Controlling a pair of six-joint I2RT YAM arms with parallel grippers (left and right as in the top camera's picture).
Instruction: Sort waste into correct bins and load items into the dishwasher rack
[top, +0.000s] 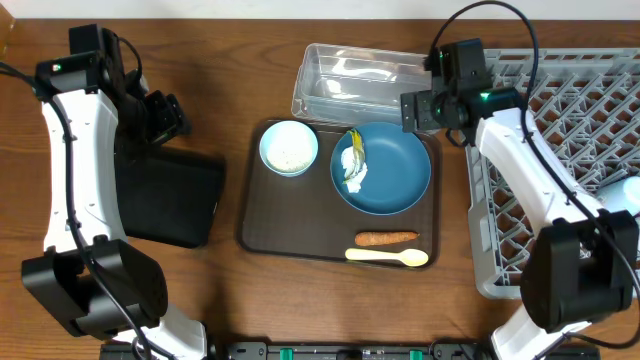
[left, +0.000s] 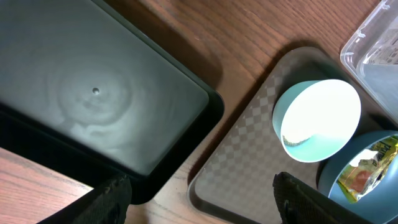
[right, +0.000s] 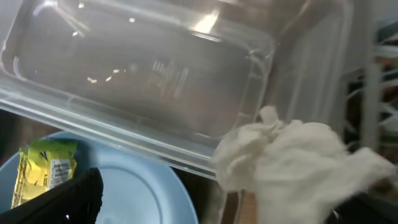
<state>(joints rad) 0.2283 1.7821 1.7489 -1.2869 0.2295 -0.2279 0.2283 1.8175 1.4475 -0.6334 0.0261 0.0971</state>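
The white napkin (right: 283, 165) is sticking to the finger of my open right gripper. Next, I move the napkin over the brown tray (top: 326, 146) so my left gripper can pull it off.
My left gripper (top: 165, 115) is open and empty, above the gap between the black bin (top: 170, 195) and the brown tray (top: 262, 232); the left wrist view (left: 202, 199) shows both fingers apart. My right gripper (top: 432, 108) hovers by the clear container (top: 355, 80). In the right wrist view (right: 224, 205) its fingers are wide apart, with a crumpled white napkin (right: 292, 162) by the right finger, beside the container's corner (right: 155, 81). The tray holds a small bowl (top: 289, 148), a blue plate (top: 395, 185) with a yellow wrapper (top: 353, 150), a carrot (top: 386, 238) and a spoon (top: 387, 257).
The grey dishwasher rack (top: 580, 130) fills the right side, with the right arm lying across it. The black bin (left: 93, 93) sits left of the tray (left: 249, 168). Bare wooden table shows in front of the tray and at the far left.
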